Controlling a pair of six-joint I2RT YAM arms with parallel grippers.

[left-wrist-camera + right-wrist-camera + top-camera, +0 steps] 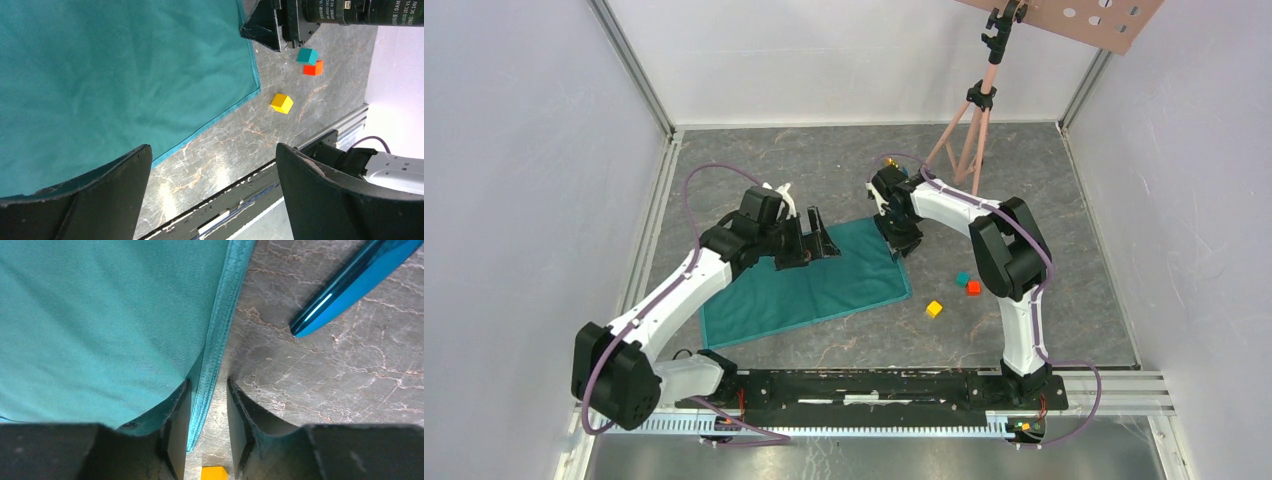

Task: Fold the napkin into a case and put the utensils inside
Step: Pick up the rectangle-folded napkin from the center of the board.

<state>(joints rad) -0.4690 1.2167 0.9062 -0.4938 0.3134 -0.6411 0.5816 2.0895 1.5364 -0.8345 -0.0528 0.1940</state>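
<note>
My right gripper's fingers straddle only the napkin's narrow hem (206,382), so next I open them wider, shift in over the cloth (162,375) beside it and pinch more fabric.
The teal-green napkin (809,285) lies spread flat on the marble table, and it fills the upper left of the left wrist view (110,75). My left gripper (809,240) hovers over its far edge, jaws wide open (212,147) with nothing between them. My right gripper (902,243) is down at the napkin's right edge. Its narrowly parted jaws (209,390) straddle the stitched hem (217,340), one finger on the cloth and one on bare table, with a gap still showing. One of the utensils, the blue stick (350,285), lies on the table just beyond.
A teal cube (962,278), a red cube (973,288) and a yellow cube (934,309) sit right of the napkin. A tripod (969,140) stands at the back right. The black base rail (874,385) runs along the near edge.
</note>
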